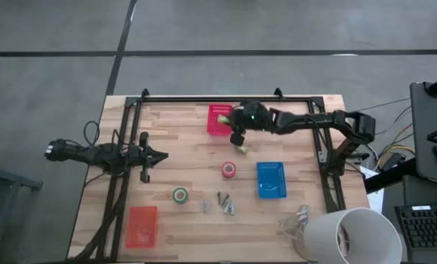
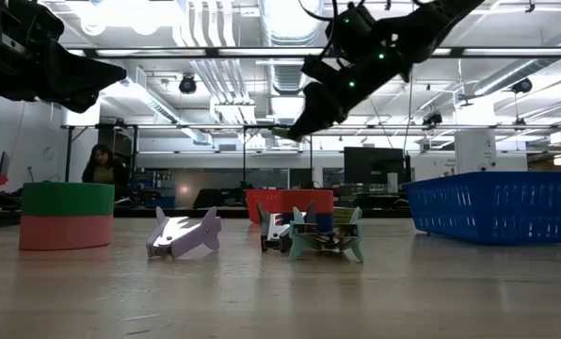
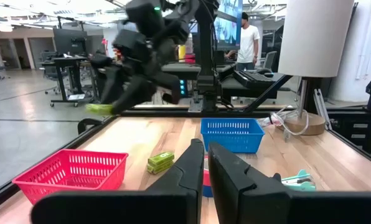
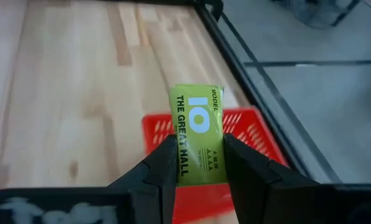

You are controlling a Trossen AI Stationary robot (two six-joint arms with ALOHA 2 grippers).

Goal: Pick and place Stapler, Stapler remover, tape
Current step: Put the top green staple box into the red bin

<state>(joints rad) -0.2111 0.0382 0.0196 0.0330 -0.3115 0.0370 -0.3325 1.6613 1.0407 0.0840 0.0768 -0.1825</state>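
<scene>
My right gripper should keep moving down until the yellow-green box's loose end (image 4: 197,102), which sticks out toward the open far red basket (image 1: 218,127), is inside, and then let go.
My right gripper (image 4: 199,163) is shut on a small oblong yellow-green stapler box (image 4: 198,134), in the air over the edge of the far red basket (image 1: 218,117). In the left wrist view the held box (image 3: 101,107) hangs high over the table. A second yellow-green box (image 1: 244,149) lies flat on the wood beside that basket. The red-pink tape roll (image 1: 228,170) and the green tape roll (image 1: 180,195) lie flat mid-table. Staple removers (image 1: 222,203) stand near the near edge. My left gripper (image 1: 158,155) waits, shut, at the table's left. My right gripper pinches the yellow-green box between its two fingers by the long sides of its near end (image 4: 201,168). The fingers (image 4: 164,165) lie along the box, whose free end sticks out past them. It is lifted clear of the table, above the red basket.
A blue basket (image 1: 271,180) sits right of the red-pink roll. A second red basket (image 1: 141,225) lies at the near left corner. A white lamp shade (image 1: 350,235) and clear clutter (image 1: 298,218) occupy the near right corner. A black frame (image 1: 226,97) borders the table.
</scene>
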